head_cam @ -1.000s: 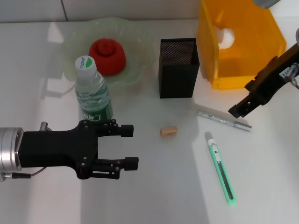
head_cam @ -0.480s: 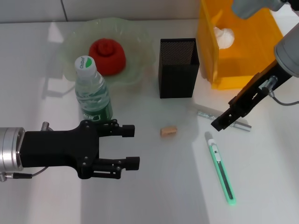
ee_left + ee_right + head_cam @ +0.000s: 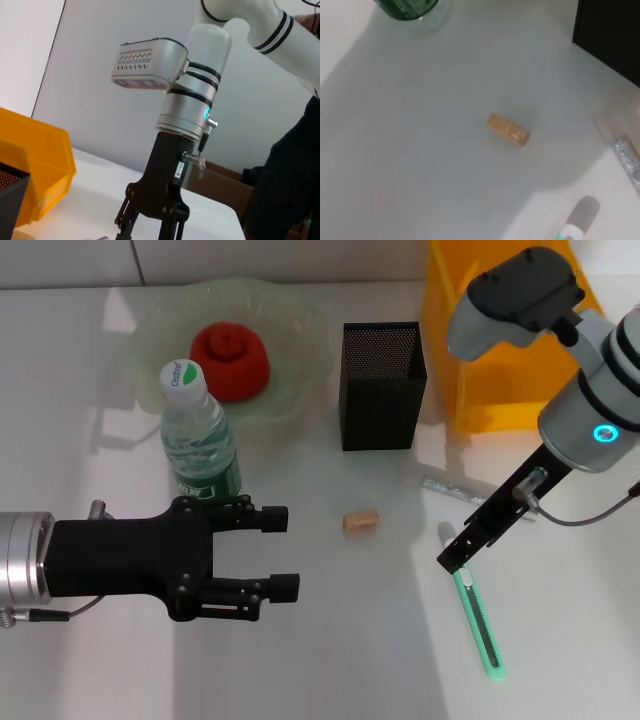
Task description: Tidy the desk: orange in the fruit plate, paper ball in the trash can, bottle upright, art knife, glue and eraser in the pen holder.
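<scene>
The art knife's white end (image 3: 464, 578) lies under the open fingers of the robot's right gripper, clear of the glue, so the gripper keeps going down until the fingers close on the knife's white end.
The orange (image 3: 230, 360) lies in the pale green fruit plate (image 3: 300, 335). In front of the plate the bottle (image 3: 198, 435) stands upright. Right of it is the black mesh pen holder (image 3: 382, 385). The eraser (image 3: 361, 522) lies on the desk, as do the silver glue stick (image 3: 445, 486) and the green art knife (image 3: 480, 615). My right gripper (image 3: 452, 560) hangs open over the knife's near-holder end. The right arm hides the paper ball and part of the yellow trash can (image 3: 450, 350). My left gripper (image 3: 278, 552) is open and holds nothing, in front of the bottle.
The right wrist view looks down on the eraser (image 3: 507, 130), the glue's end (image 3: 627, 162), the knife's tip (image 3: 580, 222) and a corner of the pen holder (image 3: 612, 35). The left wrist view shows my right gripper (image 3: 150, 220) from the side.
My right arm has swung from beside the yellow trash can down and left to over the art knife's end, and now covers the paper ball. The left arm has stayed put.
</scene>
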Available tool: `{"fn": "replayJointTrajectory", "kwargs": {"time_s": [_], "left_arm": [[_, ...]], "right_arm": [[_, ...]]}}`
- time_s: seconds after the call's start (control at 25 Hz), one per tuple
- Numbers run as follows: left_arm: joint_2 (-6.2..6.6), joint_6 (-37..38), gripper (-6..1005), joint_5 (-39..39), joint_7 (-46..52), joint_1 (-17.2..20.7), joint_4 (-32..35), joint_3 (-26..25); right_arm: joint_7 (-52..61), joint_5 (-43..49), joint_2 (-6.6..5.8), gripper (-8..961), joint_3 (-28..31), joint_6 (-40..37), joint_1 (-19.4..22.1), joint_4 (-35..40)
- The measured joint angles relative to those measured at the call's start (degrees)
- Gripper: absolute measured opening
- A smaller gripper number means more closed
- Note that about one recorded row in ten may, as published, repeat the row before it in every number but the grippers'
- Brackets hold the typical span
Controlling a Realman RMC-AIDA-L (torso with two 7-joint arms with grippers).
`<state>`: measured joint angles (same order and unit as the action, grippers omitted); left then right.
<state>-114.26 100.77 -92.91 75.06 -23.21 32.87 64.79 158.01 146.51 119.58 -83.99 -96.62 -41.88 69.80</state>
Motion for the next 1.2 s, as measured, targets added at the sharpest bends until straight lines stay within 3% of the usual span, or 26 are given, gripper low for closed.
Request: {"fn": "replayJointTrajectory", "kwargs": {"time_s": [0.4,0.96,1.12,1.2], "left_arm": [[-0.81,-0.14,806,-0.26,0.00,-0.24,0.19,0.58],[-1.25,-0.23,806,-0.76,0.00,-0.26,0.06,0.60],[-1.31,-0.23,806,-0.79,-0.01,-0.26,0.00,0.60],[-1.32,-0.23,806,-0.79,-0.03,-0.26,0.00,0.60]], "right_arm": [[1.40,0.11,-0.05,777,-5.48,6.13,-1.92,-6.39],[1.53,0.18,0.02,738,-7.34,8.66,-1.66,-7.39],[1.54,0.18,0.04,549,-7.40,8.78,-1.64,-7.41],[1.55,0.18,0.04,523,-7.40,8.84,-1.63,-7.40]]}}
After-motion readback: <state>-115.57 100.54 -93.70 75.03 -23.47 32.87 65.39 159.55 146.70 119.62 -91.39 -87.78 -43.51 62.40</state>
